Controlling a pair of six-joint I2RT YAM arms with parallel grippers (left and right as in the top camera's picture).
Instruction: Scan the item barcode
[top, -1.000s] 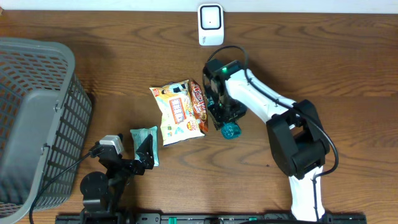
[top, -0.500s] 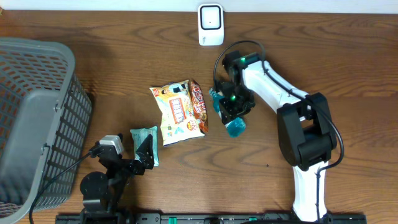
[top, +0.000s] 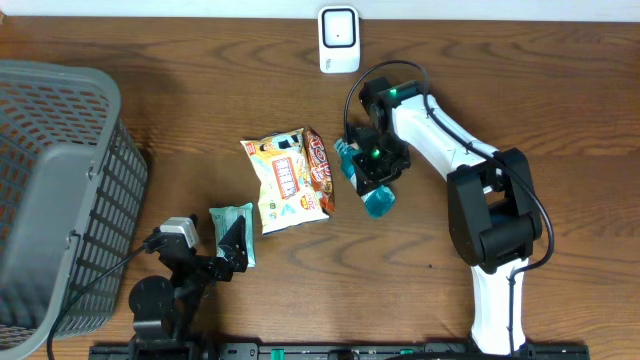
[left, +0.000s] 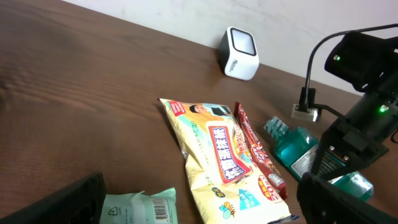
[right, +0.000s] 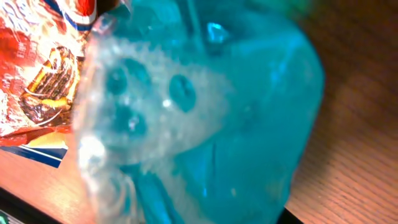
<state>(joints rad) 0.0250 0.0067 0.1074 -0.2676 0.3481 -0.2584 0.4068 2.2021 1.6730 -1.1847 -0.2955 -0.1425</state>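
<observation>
I should put the bottle (top: 378, 201) down, turn its label up and take hold of it again before scanning, because my right gripper is covering the label (left: 305, 162) around the middle of the teal bottle.
A teal translucent bottle (top: 378, 203) lies just right of the snack bags, and my right gripper (top: 372, 165) is shut on its middle. The bottle fills the right wrist view (right: 236, 124) and hides the fingers there. In the left wrist view its ends (left: 291, 146) stick out on either side of the right gripper (left: 345, 152). No barcode shows on it. The white scanner (top: 339, 40) stands at the table's far edge, also in the left wrist view (left: 240, 45). My left gripper (top: 228, 250) stays open and raised at the near left, holding nothing.
A yellow snack bag (top: 283, 180) and a red one (top: 320, 165) lie mid-table beside the teal bottle. A small green pack (top: 225, 213) with a barcode label (left: 163, 208) lies by the left fingers. A grey basket (top: 60, 180) fills the left side.
The right gripper has shifted right and slightly back, and its jaws have closed in on the teal bottle, which has turned a little. The left arm has not moved.
</observation>
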